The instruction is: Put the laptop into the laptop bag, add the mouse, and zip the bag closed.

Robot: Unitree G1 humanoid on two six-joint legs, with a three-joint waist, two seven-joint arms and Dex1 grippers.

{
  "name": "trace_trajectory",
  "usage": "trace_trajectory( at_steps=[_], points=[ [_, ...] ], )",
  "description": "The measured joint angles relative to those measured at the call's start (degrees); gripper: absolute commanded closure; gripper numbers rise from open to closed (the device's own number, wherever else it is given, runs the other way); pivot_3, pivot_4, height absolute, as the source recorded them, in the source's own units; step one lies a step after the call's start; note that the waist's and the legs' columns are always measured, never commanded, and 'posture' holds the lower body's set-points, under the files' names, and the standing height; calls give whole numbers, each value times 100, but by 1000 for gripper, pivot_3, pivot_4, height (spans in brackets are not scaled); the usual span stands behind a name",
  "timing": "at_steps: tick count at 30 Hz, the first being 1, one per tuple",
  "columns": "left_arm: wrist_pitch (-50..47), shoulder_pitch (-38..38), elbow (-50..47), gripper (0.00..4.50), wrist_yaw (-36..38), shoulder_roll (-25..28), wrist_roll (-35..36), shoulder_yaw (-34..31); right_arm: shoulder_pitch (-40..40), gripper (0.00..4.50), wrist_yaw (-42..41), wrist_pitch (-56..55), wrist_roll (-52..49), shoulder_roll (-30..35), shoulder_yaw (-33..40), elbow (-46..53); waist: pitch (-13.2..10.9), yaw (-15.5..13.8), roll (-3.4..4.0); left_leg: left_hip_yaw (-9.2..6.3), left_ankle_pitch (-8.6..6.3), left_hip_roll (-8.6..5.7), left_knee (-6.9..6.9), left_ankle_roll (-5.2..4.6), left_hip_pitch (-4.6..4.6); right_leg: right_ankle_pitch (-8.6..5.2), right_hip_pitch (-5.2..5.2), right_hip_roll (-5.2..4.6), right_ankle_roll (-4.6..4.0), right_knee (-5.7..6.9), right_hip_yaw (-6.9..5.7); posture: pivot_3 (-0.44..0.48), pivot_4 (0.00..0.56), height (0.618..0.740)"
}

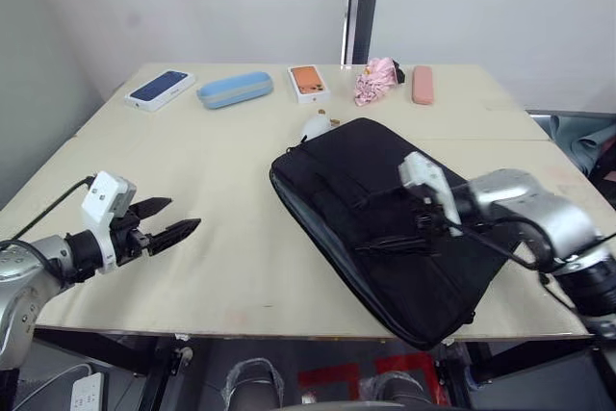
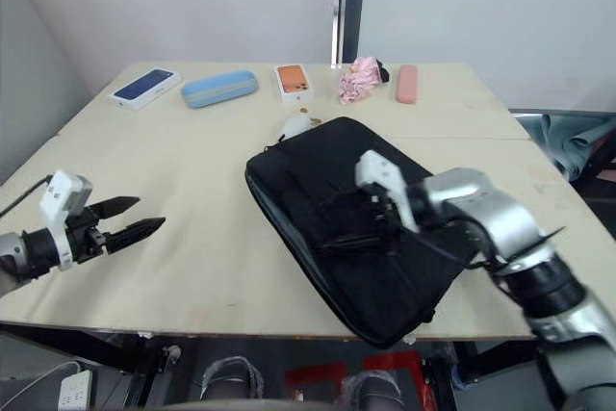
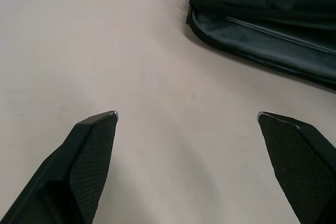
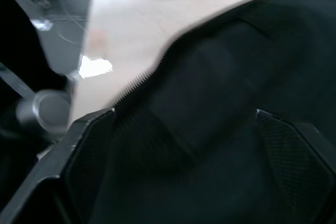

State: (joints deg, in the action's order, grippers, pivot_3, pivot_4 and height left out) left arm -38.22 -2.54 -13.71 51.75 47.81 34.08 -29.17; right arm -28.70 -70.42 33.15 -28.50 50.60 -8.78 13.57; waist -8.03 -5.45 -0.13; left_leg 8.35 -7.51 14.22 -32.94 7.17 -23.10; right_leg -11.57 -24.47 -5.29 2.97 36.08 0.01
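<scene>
The round white lump (image 1: pixel 317 126) is right up against the small black loop at the laptop bag's corner, so it will come along when I turn the bag.
The black laptop bag (image 1: pixel 371 175) lies flat and askew on the right half of the wooden table (image 1: pixel 192 161). Its long side facing my left arm gapes open, showing grey lining (image 3: pixel 252 45) and a thin pale edge inside. The laptop cannot be made out for certain, and the mouse is out of view. My right gripper (image 4: pixel 185 111) hovers open just above the bag's top face, near the handles (image 1: pixel 385 223). My left gripper (image 1: pixel 181 215) is open over bare table left of the bag, well short of it, with nothing between its fingers (image 3: pixel 94 145).
A round white lump with orange bits (image 1: pixel 316 126) sits at the bag's far corner. Along the far edge lie a blue phone box (image 1: pixel 159 89), a light blue case (image 1: pixel 235 89), an orange phone box (image 1: pixel 308 83), a crumpled pink item (image 1: pixel 376 79) and a pink case (image 1: pixel 423 85).
</scene>
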Motion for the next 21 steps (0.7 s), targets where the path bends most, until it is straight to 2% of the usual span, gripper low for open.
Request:
trace_trajectory(
  at_steps=[4, 7, 10, 14, 21],
  points=[
    [59, 166, 211, 0, 177, 220, 2, -5, -77, 184, -94, -458, 155, 227, 426, -588, 0, 43, 0, 5, 1, 0, -9, -2, 8, 0, 2, 0, 0, 10, 7, 0, 150, 740],
    [92, 351, 520, 0, 397, 610, -1, -61, -452, 184, -74, -1004, 518, 827, 923, -1560, -1, 27, 1, 6, 0, -2, -17, -10, 2, 1, 0, -2, -1, 10, 8, 0, 150, 740],
    [177, 542, 754, 0, 523, 748, -21, -119, -546, 184, -180, -1638, 886, 1313, 1224, -2210, 6, 2, -10, 2, -2, -1, -15, -16, 3, -4, 9, -2, -10, 2, 0, 0, 150, 740],
    [212, 798, 1066, 0, 706, 983, -66, -75, -452, 184, -435, -2356, 1225, 1538, 1276, -3128, 6, 22, -10, 3, 0, -1, -27, -26, -4, -4, 5, -2, -12, 9, 0, 0, 150, 740],
    [212, 826, 1441, 0, 1028, 1423, -119, -83, -848, 184, -580, -2726, 1497, 1740, 1281, -3984, 6, 66, -9, 4, 0, -1, -35, -26, -3, -4, 4, -3, -12, 19, 3, 0, 150, 740]
  ],
)
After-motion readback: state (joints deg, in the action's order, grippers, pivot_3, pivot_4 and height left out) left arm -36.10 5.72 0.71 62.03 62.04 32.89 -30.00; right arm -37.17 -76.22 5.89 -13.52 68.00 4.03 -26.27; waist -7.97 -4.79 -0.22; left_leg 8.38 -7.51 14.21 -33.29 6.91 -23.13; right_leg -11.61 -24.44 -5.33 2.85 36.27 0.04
